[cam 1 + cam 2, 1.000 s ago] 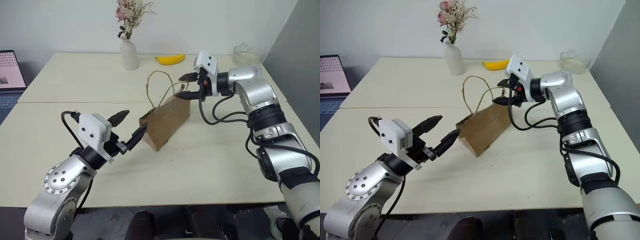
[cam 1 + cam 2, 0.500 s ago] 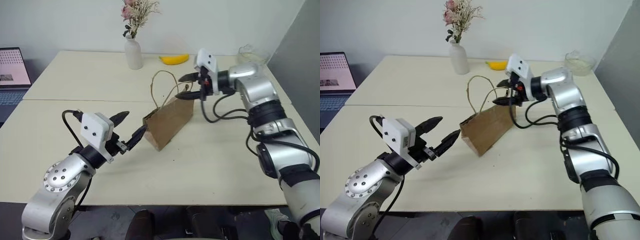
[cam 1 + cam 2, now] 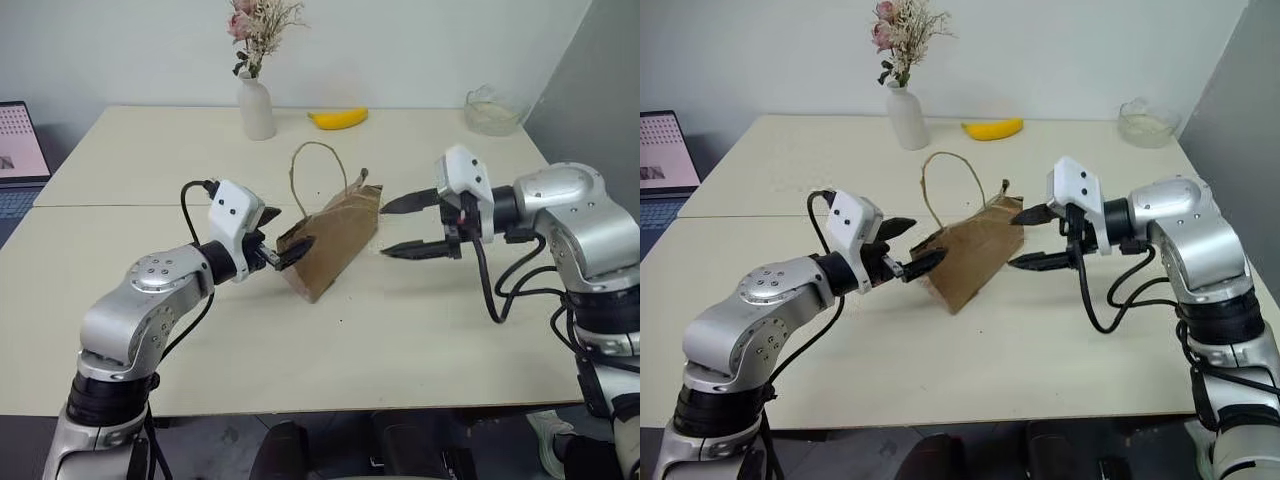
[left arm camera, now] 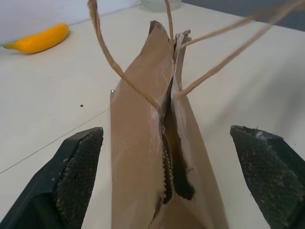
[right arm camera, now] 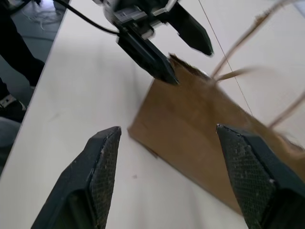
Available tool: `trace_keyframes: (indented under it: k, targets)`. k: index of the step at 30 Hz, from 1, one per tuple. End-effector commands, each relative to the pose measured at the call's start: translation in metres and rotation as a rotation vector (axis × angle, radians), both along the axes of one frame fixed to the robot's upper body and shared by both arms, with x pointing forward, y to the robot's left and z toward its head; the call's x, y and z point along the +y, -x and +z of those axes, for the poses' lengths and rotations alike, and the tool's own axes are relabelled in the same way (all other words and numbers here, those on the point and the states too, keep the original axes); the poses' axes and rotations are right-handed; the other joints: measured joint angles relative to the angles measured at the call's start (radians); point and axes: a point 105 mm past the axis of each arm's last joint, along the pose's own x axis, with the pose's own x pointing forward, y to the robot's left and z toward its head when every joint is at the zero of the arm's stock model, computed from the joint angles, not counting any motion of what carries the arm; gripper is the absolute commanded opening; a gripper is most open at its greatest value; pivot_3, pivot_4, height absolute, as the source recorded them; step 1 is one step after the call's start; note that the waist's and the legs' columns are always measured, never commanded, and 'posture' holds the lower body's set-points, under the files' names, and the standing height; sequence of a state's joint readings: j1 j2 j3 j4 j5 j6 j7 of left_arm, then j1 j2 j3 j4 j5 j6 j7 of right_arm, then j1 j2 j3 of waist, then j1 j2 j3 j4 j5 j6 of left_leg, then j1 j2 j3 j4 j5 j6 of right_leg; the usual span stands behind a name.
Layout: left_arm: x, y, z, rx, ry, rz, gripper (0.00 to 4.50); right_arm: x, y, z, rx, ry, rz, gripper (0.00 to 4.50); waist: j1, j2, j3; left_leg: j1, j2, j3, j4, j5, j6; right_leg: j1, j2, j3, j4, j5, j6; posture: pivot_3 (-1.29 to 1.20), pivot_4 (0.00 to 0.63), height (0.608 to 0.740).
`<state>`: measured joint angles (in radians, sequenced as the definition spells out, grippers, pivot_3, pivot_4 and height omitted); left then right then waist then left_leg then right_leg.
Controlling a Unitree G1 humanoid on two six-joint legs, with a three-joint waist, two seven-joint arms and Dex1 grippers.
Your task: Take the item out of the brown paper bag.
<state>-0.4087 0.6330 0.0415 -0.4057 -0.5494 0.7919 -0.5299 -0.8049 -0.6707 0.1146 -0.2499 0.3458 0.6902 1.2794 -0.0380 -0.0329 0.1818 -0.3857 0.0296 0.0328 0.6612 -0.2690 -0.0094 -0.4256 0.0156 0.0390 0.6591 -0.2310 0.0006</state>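
Note:
The bag's opening [image 4: 173, 138] will open wide when I pull the handles apart, because each side of the narrow slit has its own twine handle [image 4: 220, 68].
The creased brown paper bag [image 3: 335, 240] lies in the middle of the table, with one twine handle [image 3: 318, 160] looped upward. My left gripper [image 3: 284, 235] is open at the bag's left end. In the left wrist view its fingers [image 4: 78, 167] stand wide on either side of the bag [image 4: 143, 143] without touching it. The bag's mouth is a narrow dark slit [image 4: 176, 157], and the item is hidden. My right gripper [image 3: 396, 227] is open with nothing in it, just right of the bag and apart from it.
A yellow banana [image 3: 338, 118], a white vase of dried flowers [image 3: 257, 105] and a glass bowl [image 3: 490, 110] stand along the far side of the table. A laptop [image 3: 12, 150] sits at the far left. A seam crosses the tabletop [image 3: 150, 205].
My right gripper has drawn back from the bag's handles to the right of the bag. My left gripper has moved forward to the bag's end and stayed about as wide open.

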Motion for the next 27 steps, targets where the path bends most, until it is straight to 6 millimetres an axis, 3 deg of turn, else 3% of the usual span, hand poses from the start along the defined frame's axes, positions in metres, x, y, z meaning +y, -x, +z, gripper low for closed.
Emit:
trace_keyframes:
  k: [1, 9, 17, 20, 27]
  targets:
    - [0.010, 0.001, 0.019, -0.102, -0.011, 0.003, 4.49, 0.005, 0.008, 0.027, -0.084, -0.105, -0.004, 3.35, 0.001, 0.000, 0.000, 0.000, 0.000, 0.000, 0.000, 0.000, 0.000, 0.000, 0.000, 0.000, 0.000, 0.000, 0.000, 0.00, 0.150, 0.740]
    - [0.013, 0.013, -0.002, -0.014, -0.049, -0.011, 4.49, -0.004, 0.010, 0.031, -0.083, -0.117, -0.035, 3.35, 0.007, 0.000, 0.000, -0.001, 0.000, 0.000, 0.001, 0.000, 0.000, 0.000, -0.001, 0.000, -0.002, 0.000, 0.000, 0.00, 0.150, 0.740]
    - [0.001, -0.009, -0.005, -0.001, -0.041, -0.025, 4.49, 0.001, 0.022, 0.024, -0.066, -0.099, -0.008, 3.35, 0.010, -0.001, 0.000, -0.001, -0.001, -0.001, 0.001, 0.000, 0.000, 0.001, -0.001, -0.001, -0.001, 0.000, 0.001, 0.00, 0.150, 0.740]
    - [0.000, -0.014, -0.007, 0.008, -0.062, -0.052, 3.89, 0.001, 0.023, 0.023, -0.061, -0.092, -0.018, 3.35, 0.009, -0.001, 0.000, -0.001, -0.001, 0.000, 0.001, 0.000, 0.000, 0.000, -0.001, -0.001, -0.001, 0.000, 0.001, 0.00, 0.150, 0.740]
    - [0.006, -0.018, -0.012, 0.027, -0.162, -0.166, 1.52, 0.000, 0.025, 0.019, -0.049, -0.087, -0.028, 3.35, 0.008, -0.001, 0.000, -0.001, 0.000, -0.001, 0.000, 0.000, 0.000, 0.000, 0.000, -0.001, -0.001, 0.000, 0.000, 0.00, 0.150, 0.740]
